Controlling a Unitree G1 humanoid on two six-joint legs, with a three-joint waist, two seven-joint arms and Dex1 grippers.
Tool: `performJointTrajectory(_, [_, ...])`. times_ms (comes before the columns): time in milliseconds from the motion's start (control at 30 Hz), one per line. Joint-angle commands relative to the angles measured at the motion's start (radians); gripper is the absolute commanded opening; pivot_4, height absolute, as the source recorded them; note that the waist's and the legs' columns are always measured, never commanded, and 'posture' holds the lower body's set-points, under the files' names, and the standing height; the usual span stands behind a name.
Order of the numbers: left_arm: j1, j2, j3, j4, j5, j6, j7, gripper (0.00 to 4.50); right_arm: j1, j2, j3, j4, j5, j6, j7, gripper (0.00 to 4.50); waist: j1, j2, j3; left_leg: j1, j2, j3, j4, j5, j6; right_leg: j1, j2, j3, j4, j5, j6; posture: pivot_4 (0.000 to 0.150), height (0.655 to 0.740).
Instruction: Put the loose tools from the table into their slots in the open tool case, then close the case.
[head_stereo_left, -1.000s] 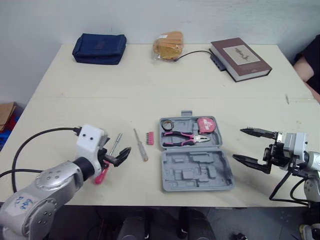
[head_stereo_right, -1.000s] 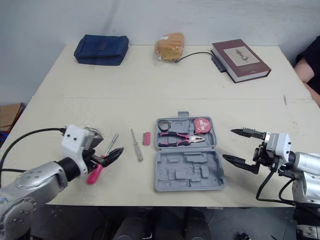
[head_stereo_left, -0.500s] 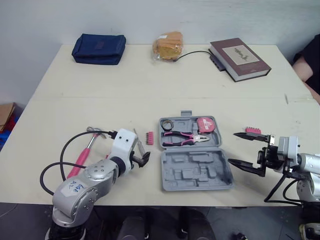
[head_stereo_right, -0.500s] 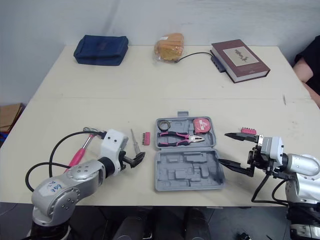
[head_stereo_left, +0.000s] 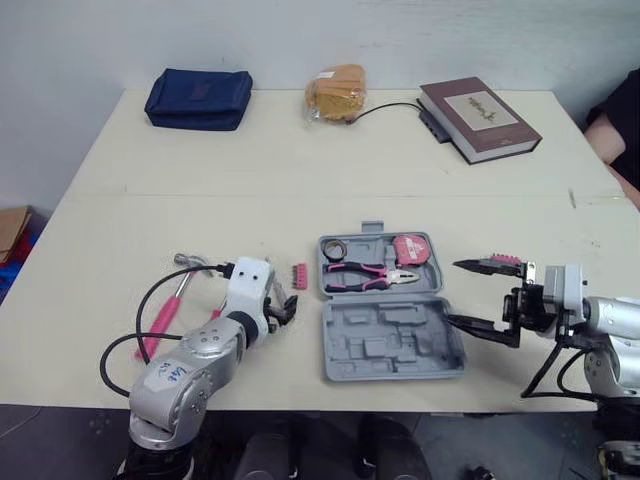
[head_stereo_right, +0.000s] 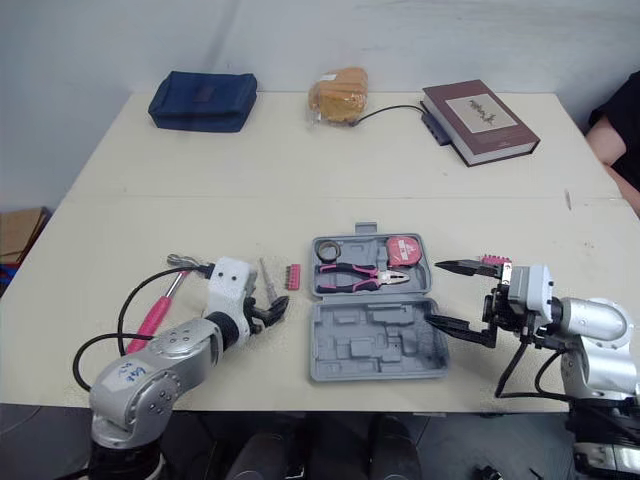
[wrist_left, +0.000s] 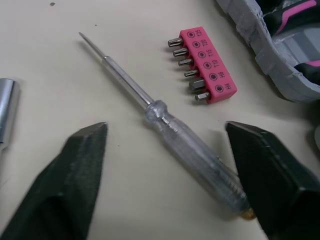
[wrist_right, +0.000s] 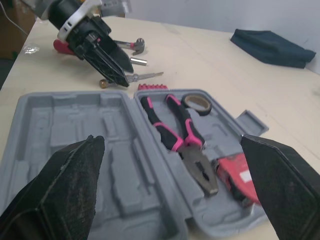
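My left gripper needs to close on the clear-handled screwdriver (wrist_left: 187, 145) and lift it next, before laying it where a narrow groove (head_stereo_left: 372, 309) runs along the hinge side of the case's empty half, so the screwdriver will lie sunk there.
The grey tool case (head_stereo_left: 392, 340) lies open at the table's front, holding pink-handled pliers (head_stereo_left: 368, 275), a tape roll (head_stereo_left: 335, 248) and a red tape measure (head_stereo_left: 412, 250). Left of it lie a clear-handled screwdriver (wrist_left: 170, 130), a pink bit holder (wrist_left: 207, 65) and a pink-handled hammer (head_stereo_left: 162, 312). My left gripper (wrist_left: 165, 129) is open and low over the table, its fingers on either side of the screwdriver's handle. My right gripper (head_stereo_left: 452, 292) stands open at the case's right edge. A small pink piece (head_stereo_left: 505, 260) shows by its upper finger.
At the back of the table are a blue pouch (head_stereo_left: 198, 97), a bagged bun (head_stereo_left: 337, 92) and a brown book (head_stereo_left: 480, 117) with a cable running to it. A person's arm (head_stereo_left: 612, 132) is at the right edge. The case lies near the table's front edge.
My left gripper has left the pink-handled nut driver and has swung right to the screwdriver. My right gripper has moved left up to the case.
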Motion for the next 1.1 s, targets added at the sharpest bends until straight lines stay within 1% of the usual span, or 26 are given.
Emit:
performJointTrajectory(33, [0.068,-0.028,0.04,0.022,0.051,0.008,0.031,1.83,-0.018,-0.004,-0.01,-0.04,0.012,0.019,-0.019,4.5,-0.001,0.0,0.0,0.0,0.0,0.0,0.0,0.0,0.0,0.0,0.0,0.0,0.0,0.0,0.0,0.15,0.74])
performJointTrajectory(67, [0.075,-0.037,0.046,0.02,0.056,0.006,0.035,1.51,-0.017,-0.007,-0.011,-0.039,0.01,0.022,-0.023,4.5,-0.001,0.0,0.0,0.0,0.001,0.0,0.0,0.0,0.0,0.0,0.0,0.0,0.0,0.0,0.0,0.15,0.74])
performJointTrajectory(100, [0.078,-0.044,0.05,0.02,0.062,0.005,0.038,1.03,-0.015,-0.01,-0.013,-0.036,0.007,0.021,-0.023,4.5,0.0,0.0,-0.001,0.0,0.001,0.0,0.0,-0.001,0.0,0.0,0.0,0.0,0.0,0.0,0.0,0.15,0.74])
performJointTrajectory(167, [0.08,-0.055,0.059,0.022,0.076,-0.006,0.043,0.24,-0.01,-0.014,-0.015,-0.036,0.003,0.021,-0.026,4.5,0.001,0.001,-0.003,0.0,0.001,0.0,0.001,-0.001,0.0,0.0,0.0,0.0,0.0,0.0,-0.001,0.15,0.74])
performJointTrajectory(200, [0.078,-0.06,0.063,0.025,0.082,-0.009,0.044,0.04,-0.008,-0.015,-0.016,-0.037,0.003,0.022,-0.028,4.5,0.001,0.003,-0.004,0.0,0.001,0.0,0.001,-0.001,0.0,0.0,0.0,0.0,0.0,0.0,-0.001,0.15,0.74])
performJointTrajectory(367, [0.065,-0.097,0.093,0.035,0.129,-0.04,0.073,0.04,0.017,-0.022,-0.028,-0.078,0.009,0.039,-0.053,4.5,0.002,0.003,-0.005,0.0,0.001,0.0,0.002,-0.003,0.002,0.0,0.0,0.0,0.0,0.0,-0.001,0.15,0.74])
performJointTrajectory(533, [0.064,-0.095,0.09,0.038,0.151,-0.066,0.053,0.04,0.045,-0.03,-0.035,-0.13,0.013,0.063,-0.083,4.5,0.002,0.004,-0.005,0.0,0.001,0.0,0.002,-0.003,0.002,0.0,0.0,0.0,0.001,0.0,-0.001,0.15,0.74])
performJointTrajectory(600, [0.057,-0.073,0.081,0.035,0.153,-0.082,0.033,0.04,0.048,-0.031,-0.034,-0.135,0.013,0.067,-0.091,4.5,0.002,0.004,-0.005,0.0,0.001,0.0,0.002,-0.004,0.002,0.0,0.0,0.0,0.001,0.0,-0.001,0.15,0.74])
performJointTrajectory(667, [0.053,-0.03,0.056,0.016,0.163,-0.105,0.009,0.04,0.052,-0.033,-0.034,-0.134,0.012,0.065,-0.095,4.5,0.001,0.004,-0.005,0.0,0.001,0.0,0.002,-0.004,0.002,0.0,0.0,0.0,0.001,0.0,-0.001,0.15,0.74])
performJointTrajectory(733, [0.051,-0.006,0.044,-0.025,0.172,-0.132,-0.004,0.04,0.052,-0.034,-0.035,-0.122,0.009,0.06,-0.093,4.5,0.0,0.003,-0.005,-0.001,0.002,0.001,0.002,-0.004,0.001,-0.001,0.0,0.0,0.001,0.0,-0.001,0.15,0.74])
performJointTrajectory(833, [0.057,0.032,0.026,-0.117,0.177,-0.126,-0.024,0.04,0.049,-0.035,-0.035,-0.079,0.001,0.042,-0.081,4.5,0.0,0.002,-0.004,-0.002,0.002,0.001,0.002,-0.004,0.002,-0.002,0.0,0.0,0.0,0.0,-0.001,0.15,0.74])
performJointTrajectory(900, [0.054,0.053,0.008,-0.157,0.171,-0.099,-0.043,1.04,0.046,-0.036,-0.035,-0.052,-0.001,0.028,-0.068,4.5,0.002,0.002,-0.004,-0.003,0.002,0.001,0.002,-0.005,0.003,-0.002,0.0,0.0,-0.001,0.0,-0.001,0.15,0.74])
performJointTrajectory(933, [0.049,0.064,-0.007,-0.172,0.168,-0.081,-0.053,1.23,0.045,-0.036,-0.035,-0.039,-0.002,0.021,-0.063,4.5,0.003,0.002,-0.004,-0.003,0.001,0.001,0.002,-0.005,0.003,-0.002,-0.001,0.0,-0.001,0.0,-0.001,0.15,0.74])
performJointTrajectory(967, [0.04,0.056,-0.015,-0.177,0.163,-0.061,-0.055,1.73,0.043,-0.036,-0.035,-0.028,-0.003,0.014,-0.057,4.5,0.003,0.002,-0.004,-0.003,0.001,0.001,0.002,-0.005,0.003,-0.002,-0.001,0.0,-0.001,0.0,-0.001,0.15,0.74])
performJointTrajectory(1033, [0.018,0.034,-0.037,-0.171,0.16,-0.026,-0.052,2.24,0.042,-0.036,-0.035,-0.012,-0.003,0.003,-0.049,4.5,0.002,0.002,-0.004,-0.003,0.001,0.001,0.003,-0.005,0.003,-0.001,-0.001,0.0,-0.001,0.0,-0.001,0.15,0.74])
performJointTrajectory(1100, [-0.001,0.003,-0.06,-0.15,0.165,0.014,-0.039,2.96,0.044,-0.039,-0.034,-0.005,-0.002,-0.002,-0.038,4.5,0.003,0.002,-0.004,-0.003,0.001,0.001,0.003,-0.005,0.003,-0.001,-0.001,0.0,-0.001,0.0,-0.001,0.15,0.74])
